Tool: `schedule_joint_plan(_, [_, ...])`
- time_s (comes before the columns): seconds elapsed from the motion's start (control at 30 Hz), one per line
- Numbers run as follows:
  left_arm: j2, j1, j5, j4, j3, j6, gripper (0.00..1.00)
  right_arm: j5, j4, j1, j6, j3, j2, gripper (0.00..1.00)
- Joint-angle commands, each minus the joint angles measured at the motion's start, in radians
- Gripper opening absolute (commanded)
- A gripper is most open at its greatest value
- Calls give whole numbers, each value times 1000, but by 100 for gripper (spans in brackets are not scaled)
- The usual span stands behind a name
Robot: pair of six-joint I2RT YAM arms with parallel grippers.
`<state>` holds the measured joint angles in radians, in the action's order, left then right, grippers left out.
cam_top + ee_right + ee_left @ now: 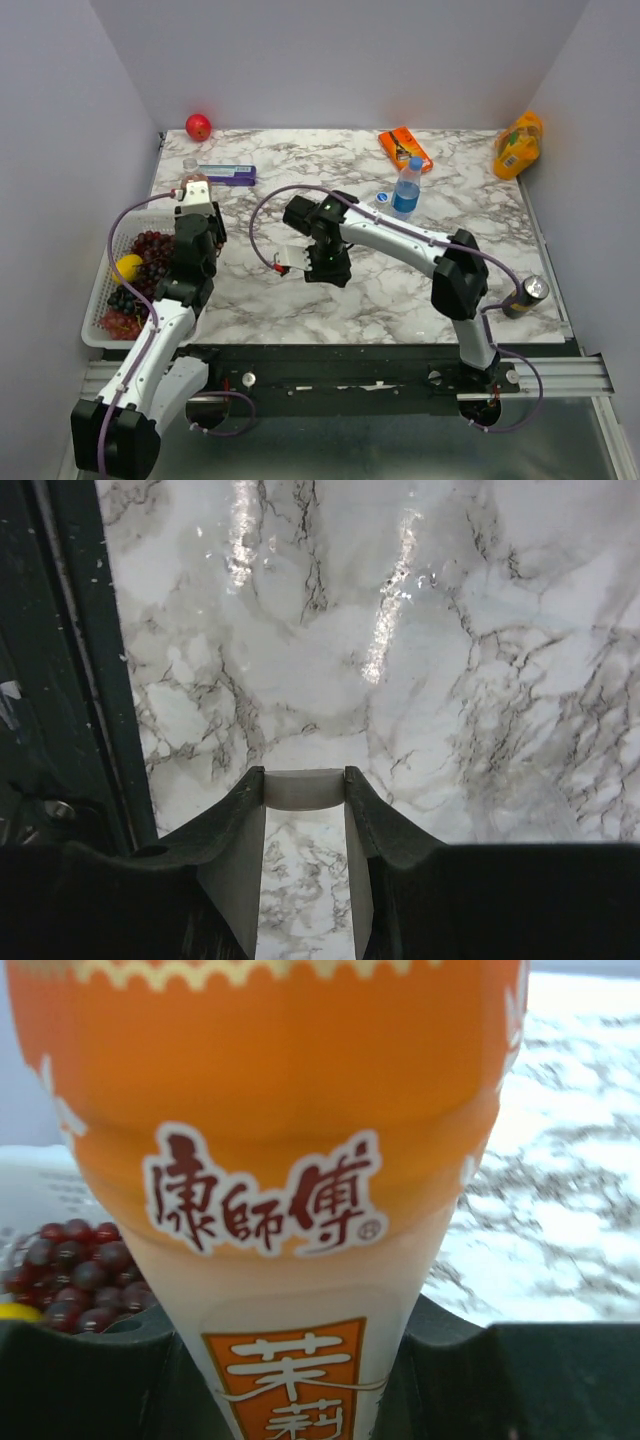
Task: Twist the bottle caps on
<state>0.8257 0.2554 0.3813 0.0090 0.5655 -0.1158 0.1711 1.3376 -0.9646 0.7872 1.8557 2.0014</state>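
Note:
The robot's right hand pinches the whitish bottle cap edge-on, so the robot should set it down flat on the marble [306,832] with its top up, then take hold of it by its sides from above.
The bottle with orange liquid [192,183] stands upright at the table's left, next to the basket. My left gripper [196,208] is shut on it. In the left wrist view its orange label [290,1160] fills the frame, with the dark fingers [80,1380] pressed to both sides. My right gripper [305,800] is shut on a whitish bottle cap [305,788], pinched at the fingertips just above the marble. From above, that gripper [288,262] is at mid-table. The blue-labelled bottle [406,188] stands at the back with a blue top. A small round cap [383,198] lies beside it.
A white basket [100,300] with grapes and a lemon sits at the left edge. At the back are a red apple [198,126], a purple packet [227,174], an orange box [405,148] and a yellow-orange pouch [518,145]. A dark can [525,296] stands at the right edge.

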Motion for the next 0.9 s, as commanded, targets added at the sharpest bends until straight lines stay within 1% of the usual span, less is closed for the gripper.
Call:
schedule_joint_plan(0.0, [-37,-123,21,5,80,-50,0,-110,126,-13,-26,80,129,1])
schedule_joint_plan(0.07, [-60,-152,15,15,79,-30,0,-125,100,-13,-40,82,155,2])
schedule_joint_plan(0.2, [-115,-162,7,22,80,22,0,-223,25,-14,-49,-4,211,4])
schedule_joint_plan(0.23, [-122,-162,-4,20,82,25,0,-234,-26,-14,-49,-27,212,5])
schedule_joint_plan(0.3, [-137,-162,-18,17,89,36,0,-234,-64,-16,-54,-46,215,5])
schedule_joint_plan(0.5, [-128,-162,-120,22,100,1,0,-194,-170,-14,-57,-81,214,33])
schedule_joint_plan(0.53, [-123,-163,-136,26,100,-2,0,-190,-205,-14,-54,-88,209,41])
schedule_joint_plan(0.63, [-105,-163,-183,39,111,-15,0,-176,-257,-14,-45,-133,186,49])
schedule_joint_plan(0.7, [-88,-163,-205,49,123,-15,0,-177,-279,-14,-45,-162,172,52])
schedule_joint_plan(0.73, [-83,-163,-208,51,125,-13,0,-177,-302,-14,-46,-173,166,57])
schedule_joint_plan(0.77, [-79,-163,-211,58,129,-15,0,-148,-311,-13,-49,-181,162,59])
schedule_joint_plan(0.87, [-65,-163,-222,80,135,-12,0,-139,-333,-8,-63,-191,148,61])
